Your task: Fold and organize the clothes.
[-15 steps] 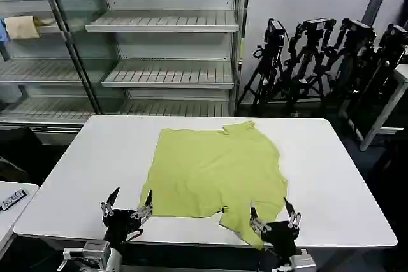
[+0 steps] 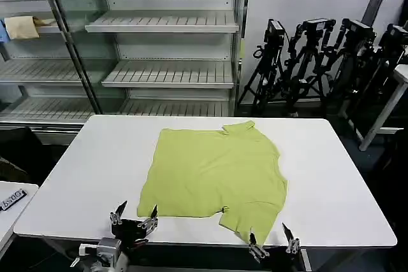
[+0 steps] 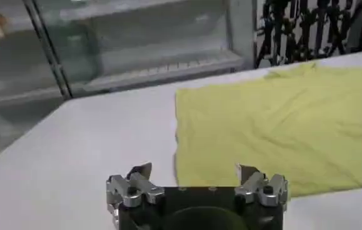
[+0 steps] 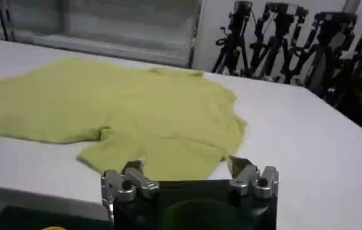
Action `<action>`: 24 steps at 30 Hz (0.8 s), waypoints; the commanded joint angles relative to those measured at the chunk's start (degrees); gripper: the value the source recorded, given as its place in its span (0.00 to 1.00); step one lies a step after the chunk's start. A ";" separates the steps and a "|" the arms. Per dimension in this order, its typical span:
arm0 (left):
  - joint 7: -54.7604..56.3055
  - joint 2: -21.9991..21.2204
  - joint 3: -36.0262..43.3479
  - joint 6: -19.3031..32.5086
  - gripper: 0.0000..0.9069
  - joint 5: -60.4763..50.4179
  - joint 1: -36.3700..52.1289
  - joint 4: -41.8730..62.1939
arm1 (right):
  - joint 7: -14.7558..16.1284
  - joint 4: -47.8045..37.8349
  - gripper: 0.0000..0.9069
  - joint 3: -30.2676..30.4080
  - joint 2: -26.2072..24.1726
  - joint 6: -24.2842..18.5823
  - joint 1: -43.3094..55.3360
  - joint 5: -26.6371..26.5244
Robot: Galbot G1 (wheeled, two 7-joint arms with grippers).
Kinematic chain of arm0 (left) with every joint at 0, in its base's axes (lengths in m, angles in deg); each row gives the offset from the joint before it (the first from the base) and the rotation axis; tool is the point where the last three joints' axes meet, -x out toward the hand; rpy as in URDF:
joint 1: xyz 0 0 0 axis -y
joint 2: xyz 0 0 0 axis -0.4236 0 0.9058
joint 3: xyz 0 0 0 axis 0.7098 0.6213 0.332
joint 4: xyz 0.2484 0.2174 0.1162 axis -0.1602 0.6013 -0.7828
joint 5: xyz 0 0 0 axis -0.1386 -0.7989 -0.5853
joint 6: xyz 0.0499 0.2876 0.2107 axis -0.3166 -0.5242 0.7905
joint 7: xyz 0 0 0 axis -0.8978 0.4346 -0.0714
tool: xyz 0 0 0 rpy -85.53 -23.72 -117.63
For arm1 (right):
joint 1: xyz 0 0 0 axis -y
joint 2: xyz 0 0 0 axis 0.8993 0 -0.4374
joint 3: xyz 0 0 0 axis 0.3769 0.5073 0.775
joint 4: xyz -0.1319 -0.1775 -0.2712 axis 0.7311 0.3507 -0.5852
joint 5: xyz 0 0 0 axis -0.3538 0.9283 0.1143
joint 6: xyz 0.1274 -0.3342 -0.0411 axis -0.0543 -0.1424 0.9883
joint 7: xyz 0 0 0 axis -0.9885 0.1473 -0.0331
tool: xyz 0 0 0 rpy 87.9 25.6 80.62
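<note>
My gripper will pull the shirt's hem toward me, and the whole lime shirt (image 2: 213, 173) will slide along, because the lime shirt's far edge (image 2: 192, 130) lies loose on the smooth white table.
The lime shirt (image 2: 217, 173) lies spread flat on the white table (image 2: 95, 170), collar toward the right and one short sleeve (image 2: 245, 218) at the near edge. The shirt (image 3: 281, 125) lies ahead and to the right of the left wrist, with bare table on the left, and the shirt (image 4: 124, 112) lies ahead of the right wrist. My left gripper (image 2: 135, 214) is open at the table's near edge, just off the shirt's near left corner, holding nothing. Low at the front edge, just in front of the sleeve, my right gripper (image 2: 274, 239) is open and empty. Its left jaw is in front of the sleeve, its right jaw in front of bare table.
Metal shelving (image 2: 166, 49) stands behind the table, with a beige cloth (image 2: 22, 27) on a left shelf. Black tripods (image 2: 319, 55) crowd the back right. A second white surface (image 2: 13, 202) sits at the near left.
Both grippers have drawn back toward me and lower, off the shirt's near edge. The sleeve at the front now lies free; the shirt has not moved.
</note>
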 commanded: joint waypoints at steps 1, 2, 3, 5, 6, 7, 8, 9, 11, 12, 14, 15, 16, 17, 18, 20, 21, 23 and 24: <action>0.40 0.67 0.91 -1.41 0.63 2.40 1.79 3.54 | -0.19 -0.62 1.00 0.33 0.07 -0.45 -0.76 0.39; 0.40 0.66 0.96 -1.41 0.47 2.65 1.95 3.75 | -0.24 -0.73 0.96 0.37 0.10 -0.44 -0.74 0.30; 0.41 0.66 0.97 -1.41 0.37 2.77 1.99 3.92 | -0.33 -0.81 0.90 0.41 0.13 -0.45 -0.73 0.20; 0.77 0.65 0.98 -1.39 0.08 3.17 2.43 4.60 | -0.71 -1.17 0.70 0.50 0.22 -0.26 -0.82 -0.51; 0.89 0.66 0.97 -1.41 0.02 3.41 2.66 5.16 | -0.75 -1.29 0.49 0.47 0.21 -0.19 -0.87 -0.85; 0.96 0.71 0.96 -1.41 0.02 3.68 2.84 5.48 | -0.79 -1.38 0.39 0.45 0.23 -0.11 -0.91 -1.30; 1.05 0.73 0.95 -1.40 0.02 3.82 3.00 5.70 | -0.83 -1.40 0.20 0.42 0.26 -0.07 -0.97 -1.77; 1.10 0.76 1.00 -1.39 0.02 4.04 3.05 5.89 | -0.88 -1.41 0.17 0.40 0.29 -0.07 -1.01 -2.14; 1.10 0.84 1.14 -1.38 0.02 4.29 3.06 6.05 | -0.90 -1.46 0.10 0.36 0.34 -0.03 -1.02 -2.68; 1.14 0.84 1.22 -1.38 0.02 4.40 3.05 6.17 | -0.92 -1.46 0.08 0.37 0.37 -0.01 -1.01 -2.79; 1.18 0.81 1.29 -1.38 0.02 4.48 3.02 6.20 | -0.92 -1.56 0.03 0.45 0.41 0.02 -1.03 -3.04; 1.18 0.76 1.37 -1.37 0.03 4.48 2.96 6.13 | -0.88 -1.56 0.01 0.53 0.42 0.02 -1.12 -3.24; 1.18 0.74 1.38 -1.37 0.02 4.50 2.94 6.08 | -0.86 -1.55 0.00 0.58 0.42 0.02 -1.18 -3.37; 1.19 0.73 1.44 -1.37 0.02 4.54 2.93 6.07 | -0.84 -1.61 0.00 0.66 0.42 0.03 -1.21 -3.59; 1.18 0.72 1.46 -1.36 0.02 4.57 2.94 6.12 | -0.78 -1.70 0.00 0.69 0.45 -0.01 -1.21 -3.65; 1.18 0.71 1.47 -1.35 0.02 4.66 2.96 6.20 | -0.72 -1.80 0.00 0.77 0.47 -0.06 -1.17 -3.89; 1.17 0.69 1.47 -1.35 0.02 4.81 2.96 6.19 | -0.72 -1.80 0.00 0.82 0.48 -0.08 -1.17 -4.04; 1.12 0.71 1.43 -1.33 0.02 5.07 2.91 6.06 | -0.64 -1.60 0.00 0.98 0.48 -0.18 -1.21 -4.10; 1.07 0.71 1.39 -1.31 0.02 5.24 2.87 5.92 | -0.59 -1.48 0.00 1.06 0.47 -0.29 -1.22 -4.06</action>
